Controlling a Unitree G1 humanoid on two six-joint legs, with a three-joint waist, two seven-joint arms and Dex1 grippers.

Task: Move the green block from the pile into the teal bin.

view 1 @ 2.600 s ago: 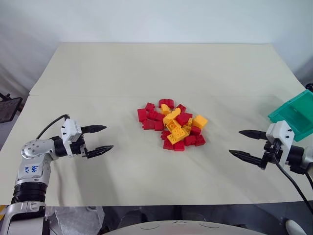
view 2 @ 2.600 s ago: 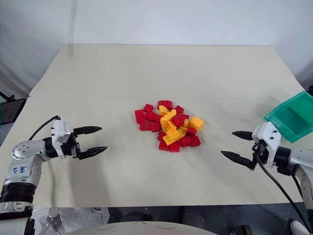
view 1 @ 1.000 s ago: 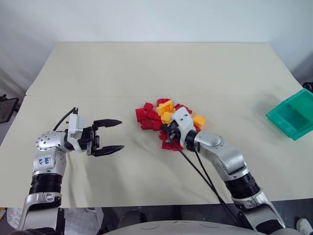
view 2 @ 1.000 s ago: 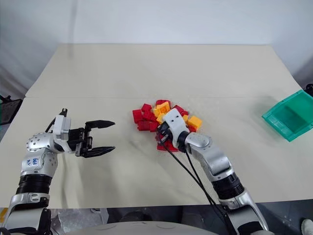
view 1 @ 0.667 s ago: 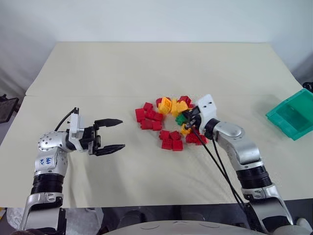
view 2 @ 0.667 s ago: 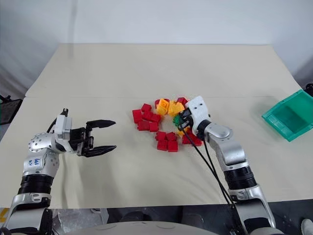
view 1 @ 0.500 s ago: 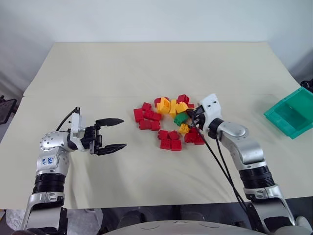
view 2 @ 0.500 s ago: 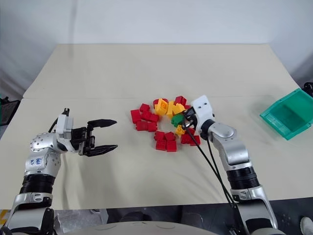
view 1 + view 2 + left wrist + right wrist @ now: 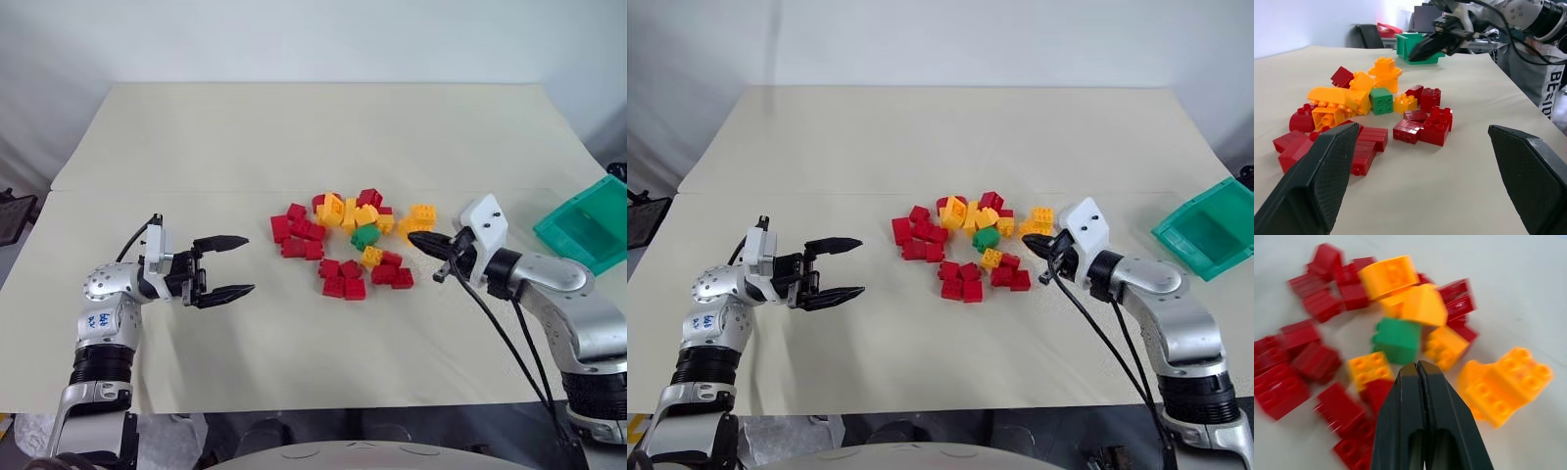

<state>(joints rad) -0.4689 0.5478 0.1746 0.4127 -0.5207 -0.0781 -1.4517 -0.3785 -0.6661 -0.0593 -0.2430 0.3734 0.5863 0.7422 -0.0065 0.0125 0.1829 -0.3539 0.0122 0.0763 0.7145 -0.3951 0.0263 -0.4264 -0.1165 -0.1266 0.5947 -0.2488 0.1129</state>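
Note:
Yellow bricks are crowded against the green block's side [image 9: 381, 225], so next my right gripper pushes the yellow bricks toward the teal bin, then opens and grabs the green block [image 9: 363, 237] first.
The green block [image 9: 365, 236] lies uncovered in the middle of the spread-out pile [image 9: 345, 245] of red and yellow bricks on the table; it also shows in the wrist views [image 9: 1381, 101] [image 9: 1397, 340]. My right gripper [image 9: 419, 240] is shut and empty, hanging just right of the pile, its tip pointing at the bricks. On the left side of the table my left gripper [image 9: 237, 264] stands open with nothing between its fingers, well clear of the pile. The teal bin [image 9: 591, 224] sits at the table's right edge.
A yellow brick [image 9: 421, 216] lies apart at the pile's right side, close to my right gripper's tip. Black cables [image 9: 500, 333] hang from my right wrist. The cream table [image 9: 294, 137] stretches bare behind the pile.
My right gripper, now shut, swept through the pile and drew back to the right and up, scattering the bricks and uncovering the green block. The left arm rose a little, its gripper staying open.

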